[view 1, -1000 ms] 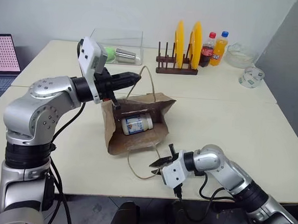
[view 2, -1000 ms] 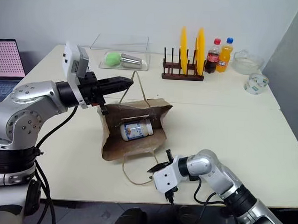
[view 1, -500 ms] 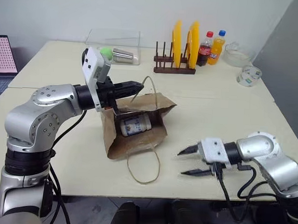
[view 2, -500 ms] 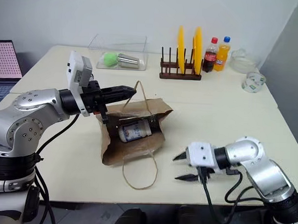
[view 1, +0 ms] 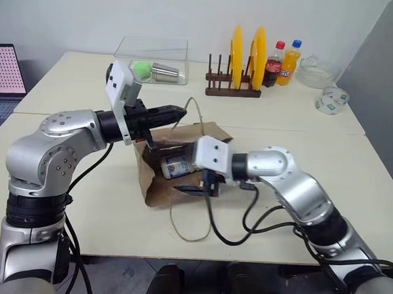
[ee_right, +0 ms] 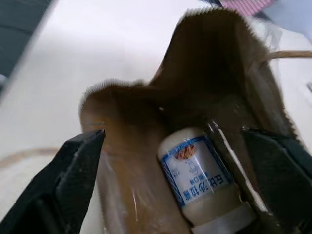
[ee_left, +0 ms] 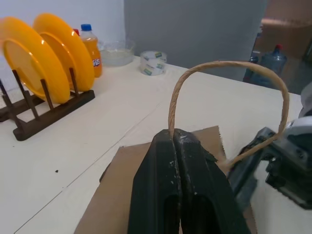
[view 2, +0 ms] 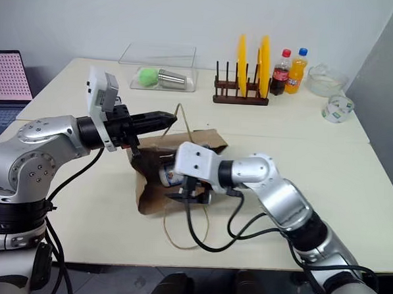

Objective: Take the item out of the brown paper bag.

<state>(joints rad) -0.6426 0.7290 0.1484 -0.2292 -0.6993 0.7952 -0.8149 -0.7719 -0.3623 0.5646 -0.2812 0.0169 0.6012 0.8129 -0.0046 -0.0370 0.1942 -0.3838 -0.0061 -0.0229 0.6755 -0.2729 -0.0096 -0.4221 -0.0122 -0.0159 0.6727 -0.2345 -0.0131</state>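
My gripper is about to lift the bottle (view 1: pixel 176 166). The brown paper bag's opening (view 1: pixel 168 147) is wide open around it, so the bottle will come out freely and leave the bag behind.
The brown paper bag (view 1: pixel 156 184) lies on its side at the table's middle, mouth toward me. My left gripper (view 1: pixel 178 111) is shut on the bag's upper string handle (ee_left: pixel 225 64) and holds that side of the mouth up. Inside lies the item (ee_right: pixel 200 181), a stubby whitish bottle with a blue-and-white label, also seen in the head view as the bottle (view 1: pixel 178 165). My right gripper (ee_right: pixel 173 132) is open wide at the bag's mouth, its fingers (ee_right: pixel 78 175) on either side of the bottle and apart from it.
The bag's other string handle (view 1: pixel 191 220) lies looped on the table toward the front edge. At the back stand a plate rack with yellow plates (view 1: pixel 244 57), a cola bottle (view 1: pixel 275 62), an orange soda bottle (view 1: pixel 289 60), a clear box (view 1: pixel 152 52), a glass bowl (view 1: pixel 314 71) and a tape roll (view 1: pixel 331 100).
My right arm has swung from the table's front right up and left to the bag's mouth, and its fingers have spread wide. The left gripper has kept hold of the handle.
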